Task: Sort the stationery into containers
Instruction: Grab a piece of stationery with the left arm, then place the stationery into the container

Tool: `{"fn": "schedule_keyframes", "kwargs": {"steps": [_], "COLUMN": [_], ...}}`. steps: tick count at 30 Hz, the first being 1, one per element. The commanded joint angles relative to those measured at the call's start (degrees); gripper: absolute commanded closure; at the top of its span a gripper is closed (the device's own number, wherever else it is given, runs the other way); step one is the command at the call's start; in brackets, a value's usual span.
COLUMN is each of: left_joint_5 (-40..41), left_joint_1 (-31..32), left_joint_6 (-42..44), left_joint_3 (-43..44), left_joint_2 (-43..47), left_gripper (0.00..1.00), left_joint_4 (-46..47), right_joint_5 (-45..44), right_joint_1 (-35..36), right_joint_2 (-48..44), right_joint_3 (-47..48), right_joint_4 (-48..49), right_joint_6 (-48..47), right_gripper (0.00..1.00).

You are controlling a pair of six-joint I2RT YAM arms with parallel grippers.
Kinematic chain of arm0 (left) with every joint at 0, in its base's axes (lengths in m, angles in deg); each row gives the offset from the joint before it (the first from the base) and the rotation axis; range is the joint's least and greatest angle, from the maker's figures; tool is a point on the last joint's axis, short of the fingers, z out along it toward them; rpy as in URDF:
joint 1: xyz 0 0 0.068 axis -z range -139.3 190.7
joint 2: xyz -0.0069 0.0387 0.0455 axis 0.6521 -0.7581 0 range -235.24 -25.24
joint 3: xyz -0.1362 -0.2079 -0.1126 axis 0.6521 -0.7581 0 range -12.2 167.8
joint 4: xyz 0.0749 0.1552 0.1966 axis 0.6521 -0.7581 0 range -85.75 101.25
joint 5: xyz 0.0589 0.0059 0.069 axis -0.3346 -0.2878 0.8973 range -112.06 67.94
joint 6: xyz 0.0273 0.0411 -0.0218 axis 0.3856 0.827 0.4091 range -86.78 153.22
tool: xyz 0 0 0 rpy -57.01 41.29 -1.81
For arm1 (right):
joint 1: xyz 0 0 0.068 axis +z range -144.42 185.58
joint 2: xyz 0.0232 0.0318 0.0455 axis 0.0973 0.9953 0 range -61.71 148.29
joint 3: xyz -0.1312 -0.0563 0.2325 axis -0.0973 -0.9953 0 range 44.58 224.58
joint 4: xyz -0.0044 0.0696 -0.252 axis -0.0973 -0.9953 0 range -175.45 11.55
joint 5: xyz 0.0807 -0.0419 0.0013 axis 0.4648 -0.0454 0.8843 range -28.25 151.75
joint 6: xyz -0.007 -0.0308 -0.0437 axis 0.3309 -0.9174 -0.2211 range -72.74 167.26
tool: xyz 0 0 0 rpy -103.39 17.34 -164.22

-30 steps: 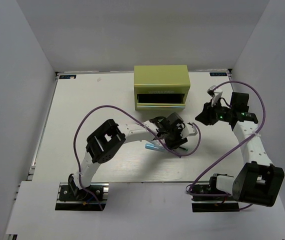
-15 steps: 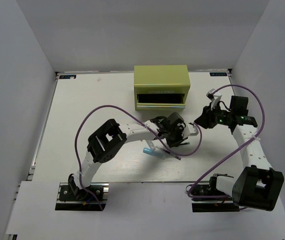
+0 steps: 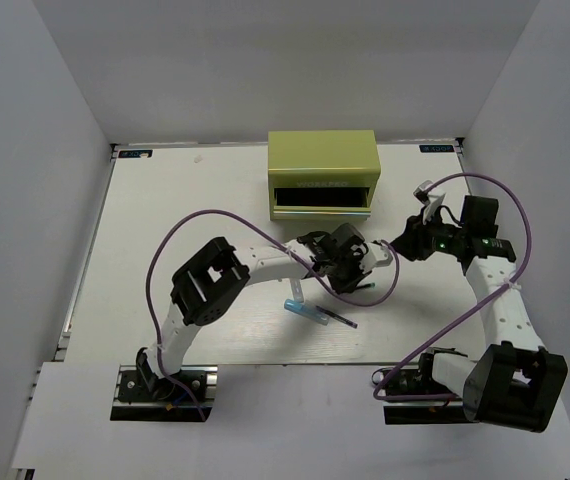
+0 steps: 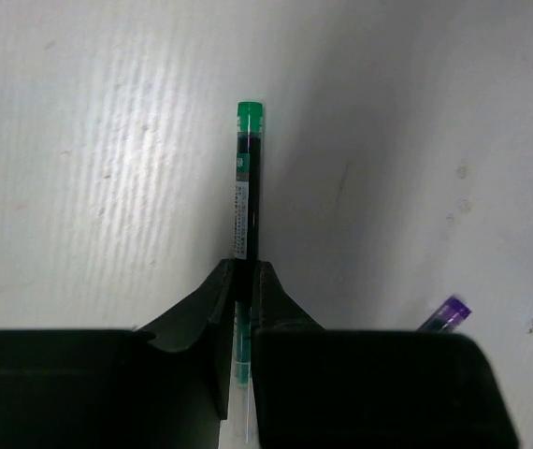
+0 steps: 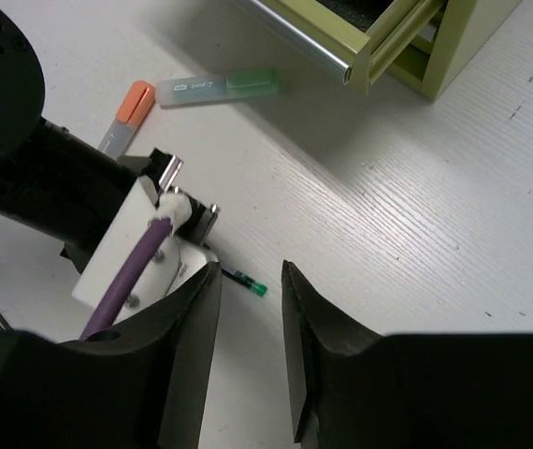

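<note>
The robot's left gripper is holding the green-ended pen (image 4: 247, 201) by its middle and the toolbox's drawer (image 3: 322, 198) is open, so the robot should keep carrying the pen until it is above the drawer.
My left gripper (image 4: 242, 267) is shut on a thin dark pen with a green end (image 4: 248, 187), low over the white table; in the top view it (image 3: 355, 268) is at mid-table in front of the lime-green toolbox (image 3: 323, 172). My right gripper (image 5: 251, 271) is open and empty, hovering above that pen's green tip (image 5: 259, 289), just right of the left gripper; in the top view it is at the right (image 3: 410, 240). A mint-green highlighter (image 5: 218, 86) and an orange-capped highlighter (image 5: 126, 114) lie near the toolbox's open drawer (image 5: 379, 42). A light-blue highlighter (image 3: 300, 308) and a thin dark pen (image 3: 340, 320) lie nearer the front.
A purple-ended pen (image 4: 446, 313) lies right of the left gripper. Purple cables loop off both arms over the table (image 3: 165, 200). White walls close the back and both sides.
The light-blue highlighter has slid toward the front-left, and a thin dark pen now shows beside it. My right gripper has moved slightly toward the left gripper.
</note>
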Motion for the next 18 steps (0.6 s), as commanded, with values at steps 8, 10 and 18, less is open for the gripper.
{"fn": "schedule_keyframes", "kwargs": {"steps": [8, 10, 18], "left_joint_5": [10.3, 10.3, 10.8], "left_joint_1": [-5.5, -7.1, -10.3], "left_joint_6": [5.4, 7.3, 13.9], "left_joint_3": [-3.2, -1.2, 2.6], "left_joint_2": [15.8, 17.0, 19.8], "left_gripper": [1.0, 1.0, 1.0], "left_joint_4": [3.1, 2.2, 5.1], "right_joint_5": [-0.5, -0.4, 0.4], "right_joint_1": [-1.2, -1.3, -1.1], "right_joint_2": [-3.6, -3.2, -3.2], "right_joint_3": [-0.5, -0.5, -0.7], "right_joint_4": [3.9, 4.3, 4.2], "right_joint_6": [0.9, 0.9, -1.8], "right_gripper": [0.59, 0.59, 0.59]}}
